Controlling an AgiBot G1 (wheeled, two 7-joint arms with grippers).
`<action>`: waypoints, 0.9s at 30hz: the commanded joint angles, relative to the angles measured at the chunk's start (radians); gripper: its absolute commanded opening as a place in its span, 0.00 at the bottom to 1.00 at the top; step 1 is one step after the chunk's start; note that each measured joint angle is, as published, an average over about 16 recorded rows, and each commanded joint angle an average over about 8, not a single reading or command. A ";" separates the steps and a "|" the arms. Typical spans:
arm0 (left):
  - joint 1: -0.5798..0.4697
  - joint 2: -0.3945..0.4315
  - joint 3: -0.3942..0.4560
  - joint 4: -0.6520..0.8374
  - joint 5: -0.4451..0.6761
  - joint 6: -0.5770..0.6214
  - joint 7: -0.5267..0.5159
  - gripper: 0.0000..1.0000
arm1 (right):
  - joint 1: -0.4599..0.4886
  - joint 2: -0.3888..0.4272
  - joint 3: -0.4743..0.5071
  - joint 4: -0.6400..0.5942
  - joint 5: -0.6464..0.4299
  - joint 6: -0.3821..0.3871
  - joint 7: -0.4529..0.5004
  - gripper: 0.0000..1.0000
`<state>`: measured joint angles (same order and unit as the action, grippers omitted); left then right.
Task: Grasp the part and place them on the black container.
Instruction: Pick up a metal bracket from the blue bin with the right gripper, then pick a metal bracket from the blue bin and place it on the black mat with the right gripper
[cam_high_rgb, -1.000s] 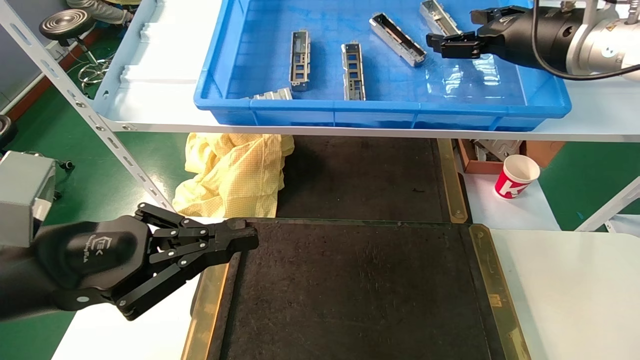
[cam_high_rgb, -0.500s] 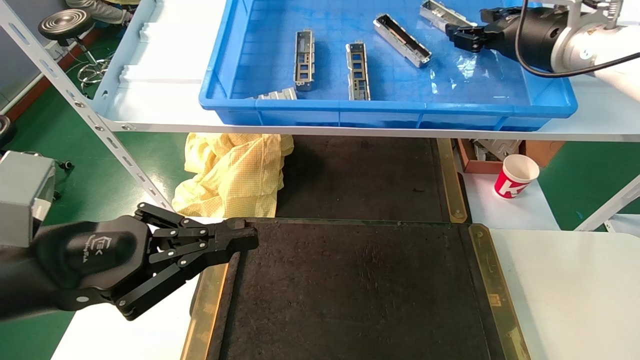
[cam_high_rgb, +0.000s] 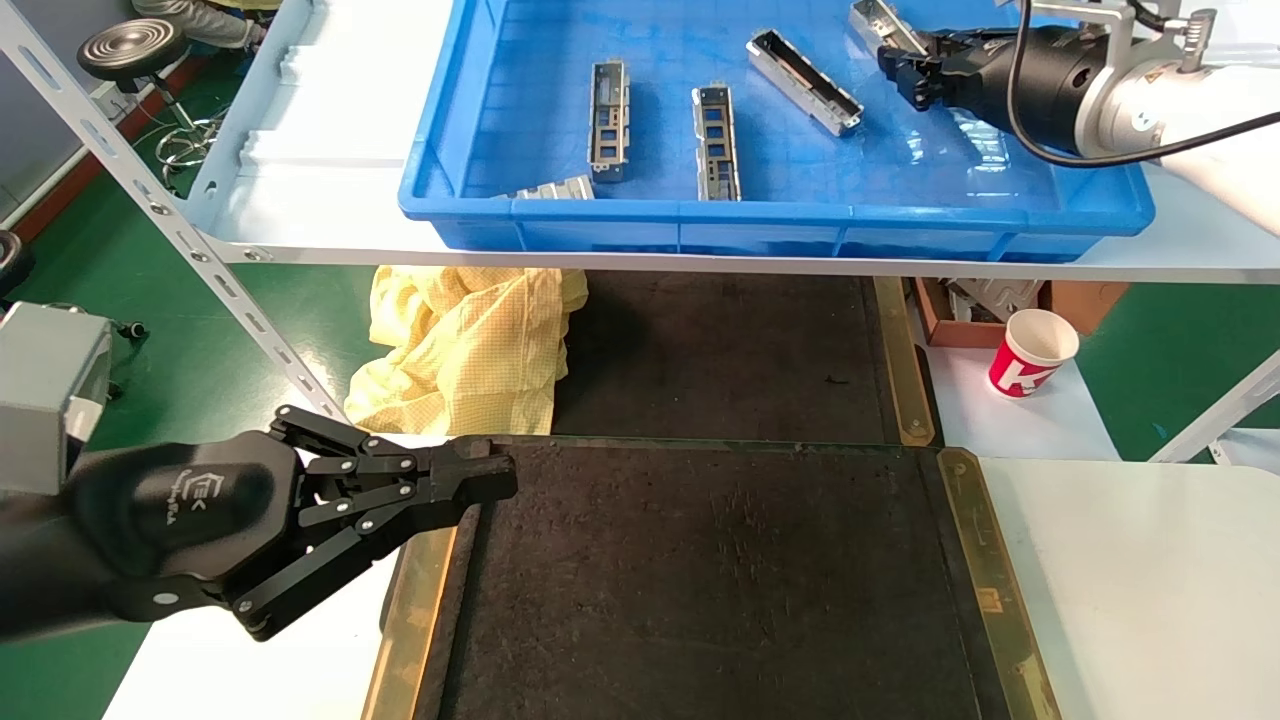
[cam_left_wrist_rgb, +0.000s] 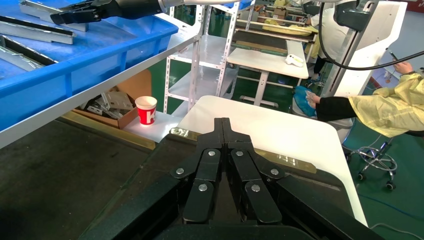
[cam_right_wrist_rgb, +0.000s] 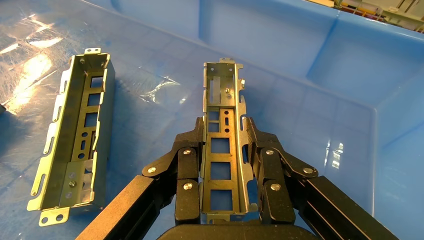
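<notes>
My left gripper needs to open wide first, because my left gripper's fingers (cam_high_rgb: 489, 475) are closed over the black mat and my right gripper will then bring the part's loose end (cam_right_wrist_rgb: 223, 72) to them.
Several silver-grey parts lie in the blue crate (cam_high_rgb: 780, 215) on the upper shelf. My right gripper (cam_high_rgb: 905, 68) is down in the crate's far right corner and straddles one part (cam_right_wrist_rgb: 222, 145) lengthwise. Its fingers (cam_right_wrist_rgb: 192, 150) press against the part's two side walls, so it is shut on it. A second part (cam_right_wrist_rgb: 75, 145) lies beside it, and others (cam_high_rgb: 716, 140) (cam_high_rgb: 608, 120) (cam_high_rgb: 805, 80) lie further left. The black mat (cam_high_rgb: 720, 580) lies low in front with nothing on it. My left gripper (cam_high_rgb: 490, 478) hovers shut and empty over its far-left corner.
A yellow cloth (cam_high_rgb: 470, 340) is heaped under the shelf beside a second black mat (cam_high_rgb: 730, 350). A red paper cup (cam_high_rgb: 1033, 352) stands on the white table to the right. A slanted shelf post (cam_high_rgb: 180, 240) runs down the left side.
My right gripper has moved left and further back in the crate, closing from wide open onto the far-right part. The left arm has not moved.
</notes>
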<state>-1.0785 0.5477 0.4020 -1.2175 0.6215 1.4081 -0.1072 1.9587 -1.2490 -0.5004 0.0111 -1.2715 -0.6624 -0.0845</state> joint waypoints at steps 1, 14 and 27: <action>0.000 0.000 0.000 0.000 0.000 0.000 0.000 0.00 | -0.003 -0.002 0.002 0.000 0.003 0.003 -0.002 0.00; 0.000 0.000 0.000 0.000 0.000 0.000 0.000 1.00 | 0.035 0.071 0.034 0.036 0.050 -0.130 -0.034 0.00; 0.000 0.000 0.000 0.000 0.000 0.000 0.000 1.00 | 0.046 0.214 0.051 0.082 0.096 -0.734 -0.020 0.00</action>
<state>-1.0785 0.5477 0.4020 -1.2175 0.6215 1.4081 -0.1072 2.0011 -1.0416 -0.4517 0.0931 -1.1784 -1.3634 -0.1002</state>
